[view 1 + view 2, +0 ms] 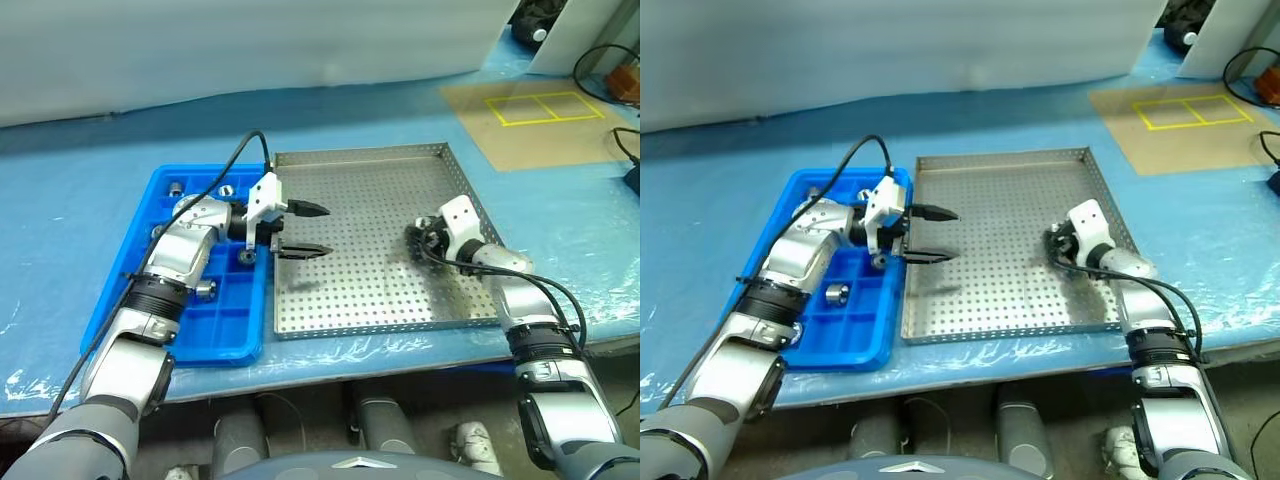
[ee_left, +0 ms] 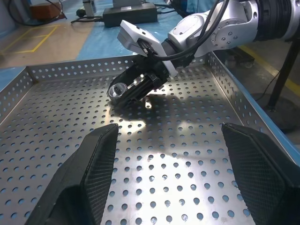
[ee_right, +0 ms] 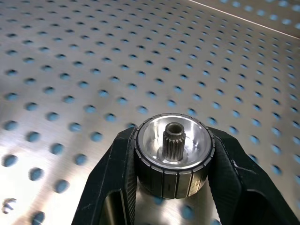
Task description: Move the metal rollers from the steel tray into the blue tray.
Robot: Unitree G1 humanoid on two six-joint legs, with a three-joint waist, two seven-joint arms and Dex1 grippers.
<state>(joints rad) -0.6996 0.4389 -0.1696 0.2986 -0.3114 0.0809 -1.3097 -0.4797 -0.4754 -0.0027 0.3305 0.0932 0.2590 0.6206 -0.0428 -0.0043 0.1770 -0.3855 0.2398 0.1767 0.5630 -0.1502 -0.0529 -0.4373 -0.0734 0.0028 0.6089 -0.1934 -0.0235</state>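
Note:
The metal roller (image 3: 174, 157) is upright in my right gripper and the blue tray's front compartment (image 1: 236, 325) beside the steel tray is empty, so I continue and release there.
The steel tray (image 1: 370, 290) lies in the middle of the table, its perforated floor bare. Over its right part my right gripper (image 1: 418, 243) is shut on a metal roller (image 3: 174, 150), a ribbed silver cylinder with a central hole, held low over the floor between the black fingers (image 3: 112, 178). The left wrist view shows that roller (image 2: 118, 90) too. My left gripper (image 1: 322, 230) hangs open over the tray's left edge, pointing right, with nothing between its fingers. The blue tray (image 1: 225, 330) sits against the steel tray's left side, with several rollers (image 1: 836, 294) in its compartments.
A brown board with a yellow taped rectangle (image 1: 545, 107) lies at the back right. Black cables (image 1: 625, 165) run along the table's right edge. The table's front edge is close below both trays.

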